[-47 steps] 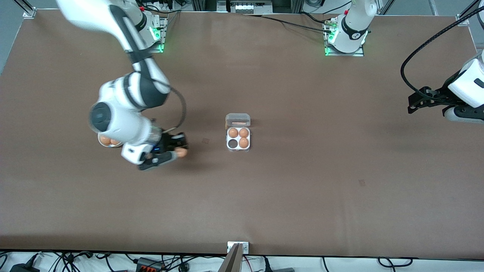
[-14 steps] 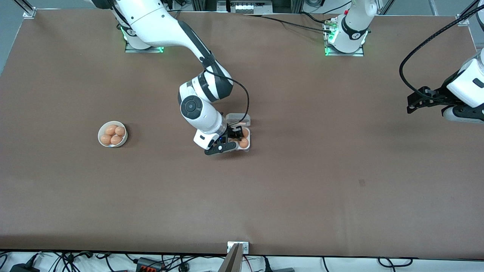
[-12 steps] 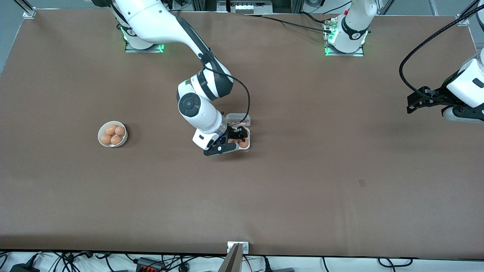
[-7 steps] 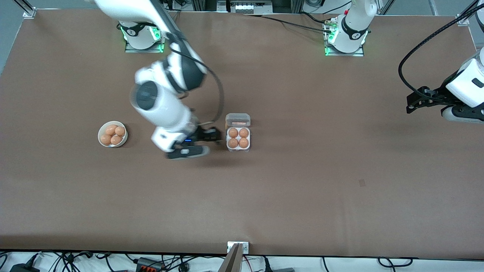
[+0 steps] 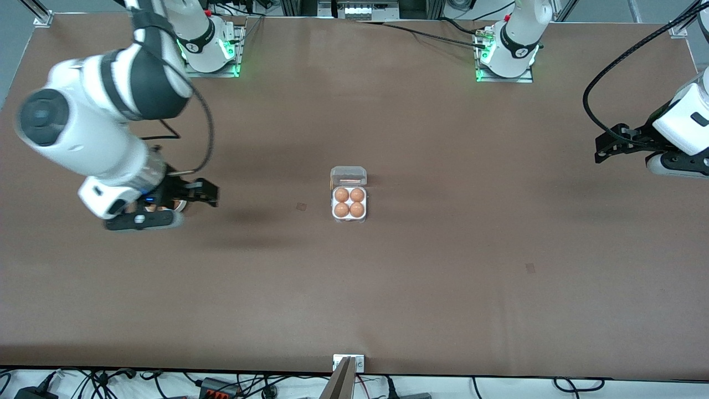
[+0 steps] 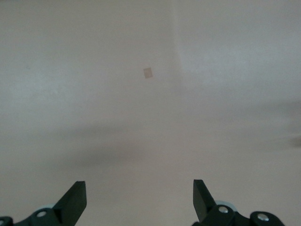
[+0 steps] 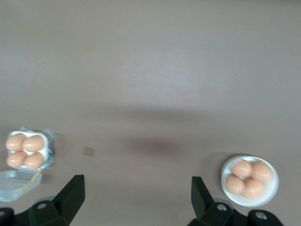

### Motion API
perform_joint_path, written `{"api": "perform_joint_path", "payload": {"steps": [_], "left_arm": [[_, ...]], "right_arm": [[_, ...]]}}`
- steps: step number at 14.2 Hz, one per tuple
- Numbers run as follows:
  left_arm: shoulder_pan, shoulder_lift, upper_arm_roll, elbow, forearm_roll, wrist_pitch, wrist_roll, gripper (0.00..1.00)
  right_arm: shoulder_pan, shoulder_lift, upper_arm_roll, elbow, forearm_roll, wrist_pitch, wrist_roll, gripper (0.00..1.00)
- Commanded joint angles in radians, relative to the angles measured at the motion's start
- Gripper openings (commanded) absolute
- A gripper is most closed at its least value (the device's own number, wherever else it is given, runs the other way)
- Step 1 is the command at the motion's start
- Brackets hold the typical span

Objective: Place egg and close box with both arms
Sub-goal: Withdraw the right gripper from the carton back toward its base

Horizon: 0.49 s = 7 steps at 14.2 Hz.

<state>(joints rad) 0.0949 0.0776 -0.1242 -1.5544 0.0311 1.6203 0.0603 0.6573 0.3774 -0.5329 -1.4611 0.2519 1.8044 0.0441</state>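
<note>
I expect the clear lid point(image 5: 349, 175) to swing over the eggs and stay down once I push it, since it joins the tray's edge point(image 5: 349, 187) nearest my bases.
The box point(image 5: 349, 216) stands mid-table, a white four-cell tray with a brown egg point(image 5: 342, 210) in every cell. Its clear lid point(image 5: 348, 176) lies open, on the side farther from the front camera. The box also shows in the right wrist view point(image 7: 49, 150). My right gripper point(image 5: 207, 193) is open and empty, up over the table beside the round white bowl point(image 7: 273, 193), well toward the right arm's end from the box. In its wrist view the right gripper point(image 7: 136, 197) has its fingers wide apart. My left gripper point(image 5: 599, 149) is open and empty and waits at the left arm's end; its wrist view point(image 6: 139, 200) shows only bare table.
The bowl holds several brown eggs point(image 7: 248, 176); in the front view the right hand covers most of it. Small dark patches mark the brown table point(image 5: 388, 277) near the box point(image 5: 301, 206) and toward the left arm's end point(image 5: 530, 268).
The right gripper carried an egg from the bowl to the box, left it in the empty cell, opened, and swung back over the bowl. The left arm barely moved.
</note>
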Motion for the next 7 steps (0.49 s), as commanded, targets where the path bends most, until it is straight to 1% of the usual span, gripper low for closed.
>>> {"api": "perform_joint_path", "payload": {"steps": [1, 2, 3, 4, 5, 6, 7], "left_arm": [[0.002, 0.014, -0.003, 0.028, -0.005, -0.043, 0.009, 1.00], [0.003, 0.013, -0.003, 0.020, -0.007, -0.059, 0.010, 1.00], [0.005, 0.014, -0.003, 0.025, -0.013, -0.066, 0.013, 1.00], [0.002, 0.016, -0.003, 0.030, -0.011, -0.066, 0.015, 1.00], [-0.004, 0.016, -0.005, 0.028, -0.008, -0.072, 0.015, 1.00], [-0.006, 0.016, -0.005, 0.030, -0.005, -0.101, 0.012, 1.00], [-0.003, 0.013, -0.003, 0.033, -0.007, -0.123, 0.018, 1.00]], "right_arm": [[0.019, -0.003, -0.082, 0.024, -0.010, -0.040, -0.018, 1.00], [0.021, -0.005, -0.113, 0.022, -0.008, -0.042, -0.029, 1.00], [0.003, -0.005, -0.113, 0.024, -0.008, -0.042, -0.038, 1.00], [-0.051, -0.005, -0.095, 0.024, -0.006, -0.034, -0.055, 1.00], [-0.139, -0.009, -0.020, 0.031, -0.006, -0.033, -0.073, 1.00], [-0.260, -0.024, 0.099, 0.053, -0.012, -0.034, -0.090, 1.00], [-0.334, -0.034, 0.170, 0.062, -0.047, -0.040, -0.093, 1.00]]}}
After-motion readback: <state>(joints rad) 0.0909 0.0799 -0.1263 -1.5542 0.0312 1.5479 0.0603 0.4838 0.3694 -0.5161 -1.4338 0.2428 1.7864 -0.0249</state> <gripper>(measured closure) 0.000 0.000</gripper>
